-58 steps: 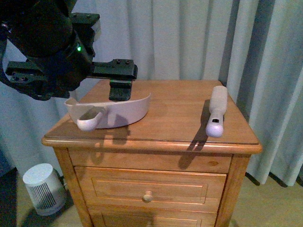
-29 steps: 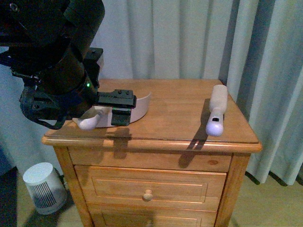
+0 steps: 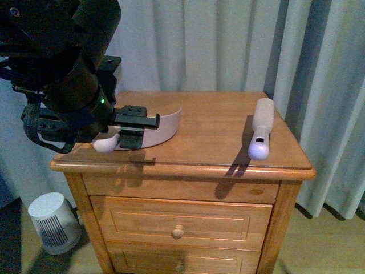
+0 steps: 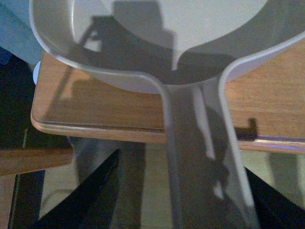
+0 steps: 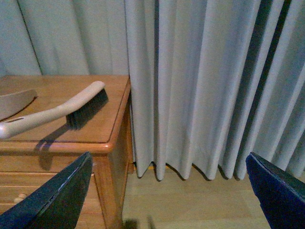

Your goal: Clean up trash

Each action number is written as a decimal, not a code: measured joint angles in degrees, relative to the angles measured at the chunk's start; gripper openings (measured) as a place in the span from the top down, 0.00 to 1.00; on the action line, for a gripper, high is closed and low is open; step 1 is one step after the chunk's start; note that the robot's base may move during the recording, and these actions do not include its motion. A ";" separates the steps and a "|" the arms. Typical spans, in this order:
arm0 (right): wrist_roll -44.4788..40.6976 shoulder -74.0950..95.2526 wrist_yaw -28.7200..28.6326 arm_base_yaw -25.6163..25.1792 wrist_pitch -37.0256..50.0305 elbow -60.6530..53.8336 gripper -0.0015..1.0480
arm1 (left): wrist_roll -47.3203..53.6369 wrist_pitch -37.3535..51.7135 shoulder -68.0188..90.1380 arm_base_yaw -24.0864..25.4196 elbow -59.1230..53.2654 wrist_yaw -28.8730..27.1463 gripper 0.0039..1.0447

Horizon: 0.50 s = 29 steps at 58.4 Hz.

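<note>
The pale pink dustpan has high curved sides rising around its handle end, so I expect it to hold the trash there when I carry the dustpan away.
The trash is out of view in every frame. A pale pink dustpan lies at the front left of the wooden nightstand, its rounded handle pointing over the front edge. My left gripper is open and hovers right at that handle. In the left wrist view the dustpan fills the top and its handle runs between the dark fingers of the left gripper. My right gripper is open and empty, hanging off the nightstand's right side over the floor.
A cream hand brush lies on the nightstand's right side, also seen as the brush from the right wrist. Grey curtains hang behind. A small white slatted appliance stands on the floor at the left. Drawers face front.
My left arm has come down and toward the front left edge, so the gripper now sits at the dustpan's handle. Dustpan and brush have stayed put.
</note>
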 joint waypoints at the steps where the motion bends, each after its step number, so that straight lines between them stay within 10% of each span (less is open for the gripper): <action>1: 0.00 0.00 0.00 0.00 0.00 0.00 0.07 | 0.07 0.15 0.00 0.00 -0.04 0.00 0.53; 7: 0.00 0.00 0.00 0.00 0.00 0.00 0.07 | 0.63 1.44 -0.02 0.00 -0.63 -0.04 0.72; 29: 0.00 0.00 -0.02 0.00 0.00 0.00 0.07 | 4.35 12.02 -5.44 0.68 -7.21 0.11 0.73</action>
